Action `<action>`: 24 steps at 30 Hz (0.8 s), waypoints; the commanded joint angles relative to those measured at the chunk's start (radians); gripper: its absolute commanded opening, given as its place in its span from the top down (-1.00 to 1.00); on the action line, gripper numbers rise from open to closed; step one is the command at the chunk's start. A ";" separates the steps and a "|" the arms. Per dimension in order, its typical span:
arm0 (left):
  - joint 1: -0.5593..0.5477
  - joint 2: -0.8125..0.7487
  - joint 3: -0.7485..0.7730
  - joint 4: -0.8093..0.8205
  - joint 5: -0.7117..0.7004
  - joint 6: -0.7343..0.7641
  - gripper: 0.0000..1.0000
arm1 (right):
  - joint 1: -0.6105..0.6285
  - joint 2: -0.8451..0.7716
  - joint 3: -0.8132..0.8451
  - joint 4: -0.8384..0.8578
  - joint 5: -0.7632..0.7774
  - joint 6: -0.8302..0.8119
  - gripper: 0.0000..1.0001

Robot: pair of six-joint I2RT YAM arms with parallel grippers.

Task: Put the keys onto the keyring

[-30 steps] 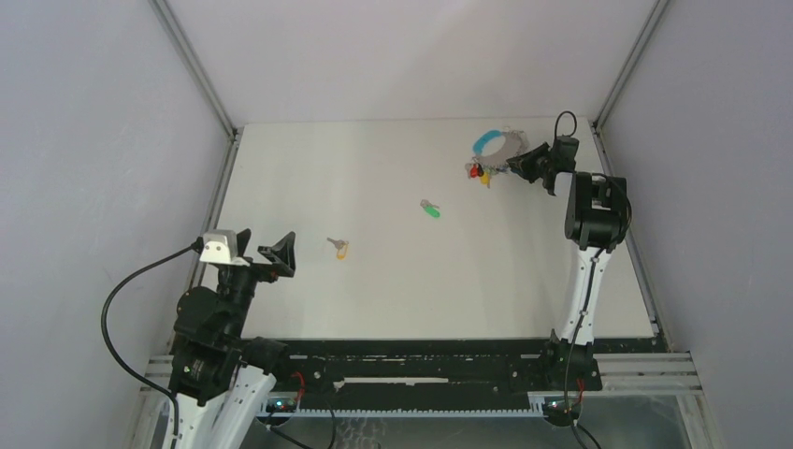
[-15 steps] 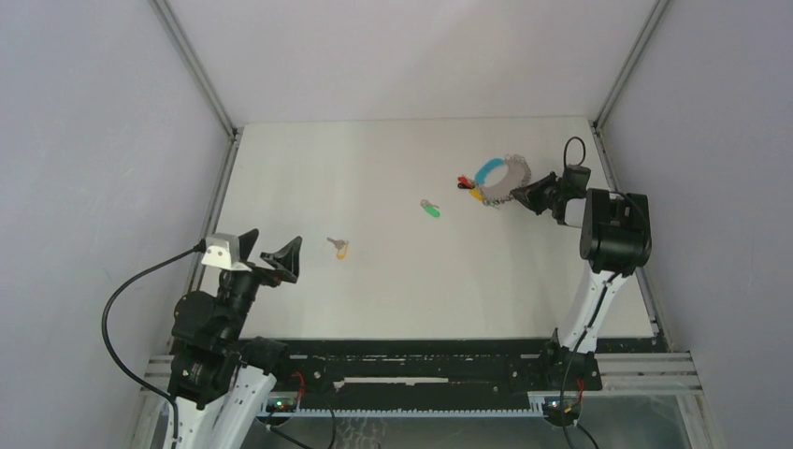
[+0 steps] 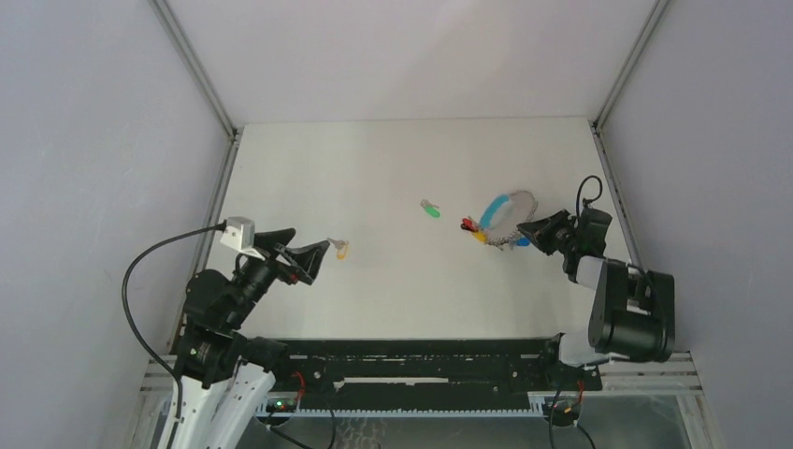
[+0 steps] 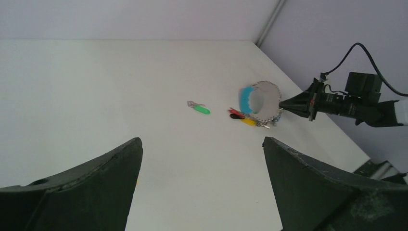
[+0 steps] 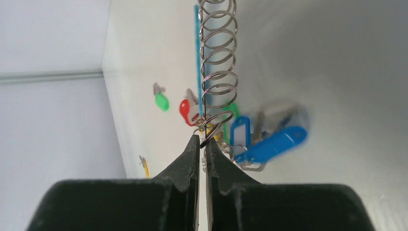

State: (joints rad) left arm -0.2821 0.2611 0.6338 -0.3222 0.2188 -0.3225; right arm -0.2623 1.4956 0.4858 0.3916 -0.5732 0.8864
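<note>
The keyring's blue band (image 3: 493, 211) is free while my right gripper holds the grey coil (image 3: 513, 235), so my left gripper should go on moving closer until its open fingers are on both sides of the band.
The keyring (image 3: 505, 217), a blue band and grey coil with coloured tags, hangs low over the table at the right. My right gripper (image 3: 526, 227) is shut on a wire loop of it. In the right wrist view the coil (image 5: 216, 62) rises from the shut tips (image 5: 202, 139), with blue tags (image 5: 276, 139) swinging beside them. The green key (image 3: 430, 210) lies mid-table, left of the ring. The yellow key (image 3: 340, 247) lies just right of my open left gripper (image 3: 310, 243). The left wrist view shows the wide-open left gripper (image 4: 202, 142), the green key (image 4: 202, 110) and the keyring (image 4: 260, 98) beyond it.
Grey walls close the white table (image 3: 393, 159) on three sides, with metal posts (image 3: 193, 64) in the far corners. A black rail (image 3: 411, 354) runs along the near edge between the arm bases. The right arm's cable (image 4: 365, 53) loops above its wrist.
My right gripper has closed and carried the keyring from the far right corner toward the near right. My left arm has swung to the right toward the yellow key, still open.
</note>
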 commanded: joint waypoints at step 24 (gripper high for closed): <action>-0.276 0.539 -0.331 0.744 -0.077 -0.369 -0.92 | 0.437 -0.690 -0.227 -0.036 -0.002 -0.093 1.00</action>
State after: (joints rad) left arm -0.5438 0.7021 0.3138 0.2161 0.1761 -0.6727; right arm 0.1314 0.8177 0.2420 0.2382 -0.5858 0.7986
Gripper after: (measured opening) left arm 0.963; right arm 0.010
